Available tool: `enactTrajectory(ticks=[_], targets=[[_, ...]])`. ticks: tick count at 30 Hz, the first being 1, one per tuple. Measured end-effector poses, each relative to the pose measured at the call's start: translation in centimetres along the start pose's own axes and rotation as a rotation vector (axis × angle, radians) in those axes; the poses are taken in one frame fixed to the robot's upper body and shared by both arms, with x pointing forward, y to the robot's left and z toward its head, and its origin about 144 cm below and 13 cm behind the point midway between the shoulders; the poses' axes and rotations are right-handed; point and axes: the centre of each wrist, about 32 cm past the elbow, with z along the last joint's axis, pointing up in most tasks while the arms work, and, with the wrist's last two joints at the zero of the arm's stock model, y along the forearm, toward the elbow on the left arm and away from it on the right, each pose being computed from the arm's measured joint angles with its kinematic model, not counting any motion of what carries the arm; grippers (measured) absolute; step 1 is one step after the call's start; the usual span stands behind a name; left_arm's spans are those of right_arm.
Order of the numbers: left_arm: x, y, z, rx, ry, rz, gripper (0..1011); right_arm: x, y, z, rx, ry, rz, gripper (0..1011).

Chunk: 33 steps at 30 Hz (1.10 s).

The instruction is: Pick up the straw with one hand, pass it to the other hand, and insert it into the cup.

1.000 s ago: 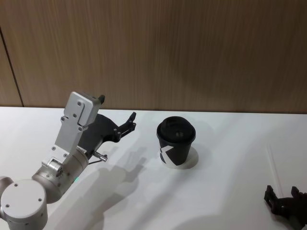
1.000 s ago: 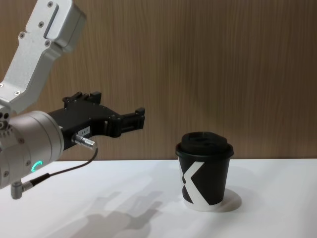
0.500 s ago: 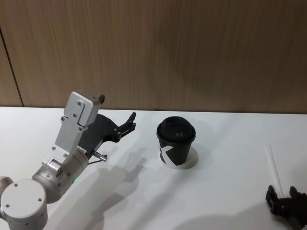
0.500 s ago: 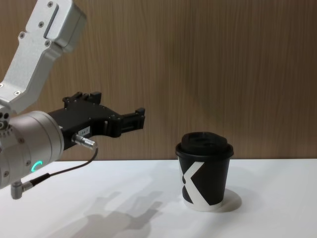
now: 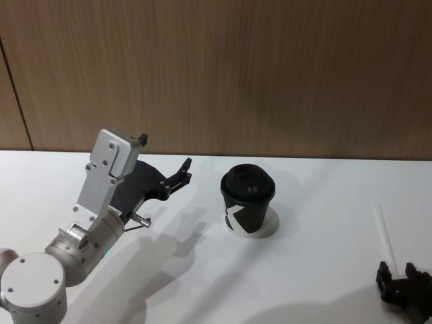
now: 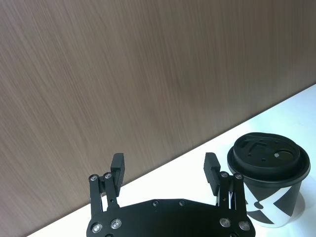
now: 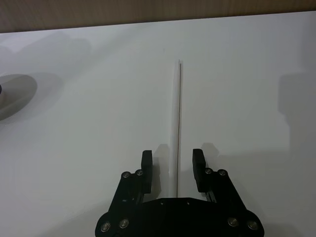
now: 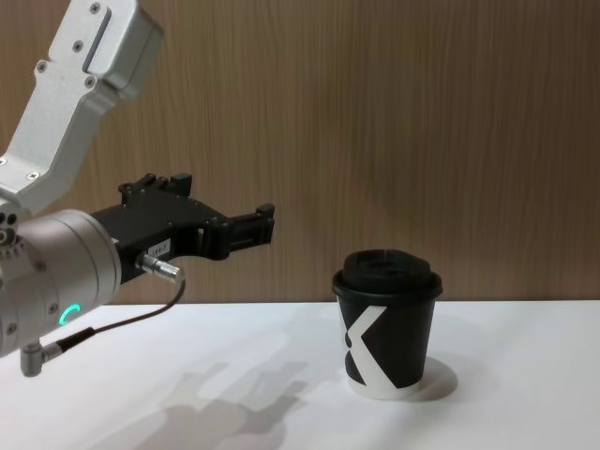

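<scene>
The white straw runs straight out [image 5: 387, 239] from the fingers of my right gripper, so the straw's far end [image 5: 377, 207] will stay stiff and stretched out when I lift the straw's near end.
The white straw [image 5: 383, 231] [image 7: 177, 123] lies flat on the white table at the right. My right gripper [image 5: 403, 289] [image 7: 173, 164] is closing at the straw's near end, and the straw runs between its two fingers [image 7: 146, 164]. The black cup [image 5: 248, 200] [image 8: 388, 323] [image 6: 269, 177], with a domed lid and a white K mark, stands upright mid-table. My left gripper [image 5: 183, 173] [image 8: 263, 223] [image 6: 164, 168] hangs open and empty above the table, left of the cup, on its silver wrist with the green ring.
A wood-panelled wall [image 5: 270, 74] closes off the back of the table [image 5: 202, 283]. A thin grey cable [image 8: 112, 328] loops under the left wrist. Open table surface lies between the cup and the straw.
My right gripper has closed in a little around the straw. The left arm and the cup have not moved.
</scene>
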Motion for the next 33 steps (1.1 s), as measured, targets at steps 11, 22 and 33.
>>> enactTrajectory(ticks=[11,22,33], targets=[[0.00,0.00,0.00,0.000,0.000,0.000,1007,0.00,0.00,0.00,0.000,0.000,0.000,415],[0.00,0.00,0.00,0.000,0.000,0.000,1006,0.00,0.00,0.00,-0.001,0.000,0.000,343],[0.00,0.00,0.00,0.000,0.000,0.000,1007,0.00,0.00,0.00,-0.001,0.000,0.000,273]])
